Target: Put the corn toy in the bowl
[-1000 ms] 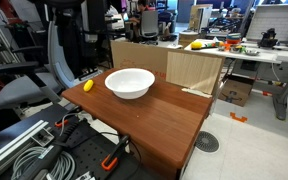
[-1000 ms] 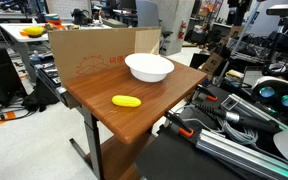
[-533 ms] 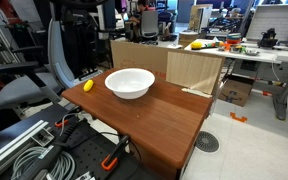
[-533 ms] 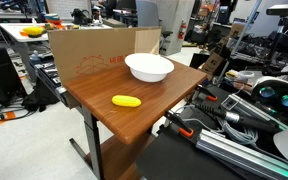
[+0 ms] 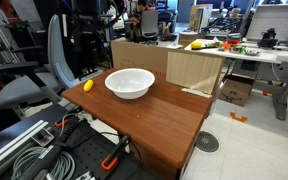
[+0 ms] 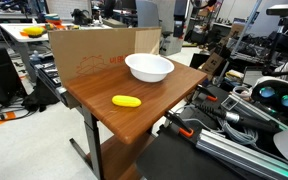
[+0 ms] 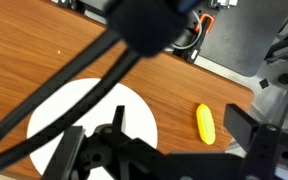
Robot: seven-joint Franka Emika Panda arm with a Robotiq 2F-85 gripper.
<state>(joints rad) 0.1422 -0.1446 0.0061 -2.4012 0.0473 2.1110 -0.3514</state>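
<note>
The corn toy (image 6: 126,101) is clear of the bowl and its narrow width (image 7: 205,124) lines up with the fingers, so my gripper should go on moving down until they are on both sides of the corn toy.
The corn toy (image 5: 88,86) is a small yellow oblong lying on the wooden table (image 5: 169,118), near its edge and a short way from the bowl. It also shows in the other exterior view (image 6: 127,101). The bowl (image 5: 130,83) is wide, white and empty in both exterior views (image 6: 149,67). In the wrist view my gripper (image 7: 162,140) is open and empty, high above the table. The bowl (image 7: 49,125) lies under its left finger. The corn toy (image 7: 205,123) lies between the bowl and the right finger.
A cardboard box (image 5: 169,65) stands along the table's far side, also seen in the other exterior view (image 6: 94,52). An office chair (image 5: 39,75) and cable bundles (image 5: 24,150) flank the table. Larger yellow objects (image 5: 196,44) lie on a background desk.
The dark arm at the top of the exterior view has shifted slightly. The corn toy and the bowl have not moved.
</note>
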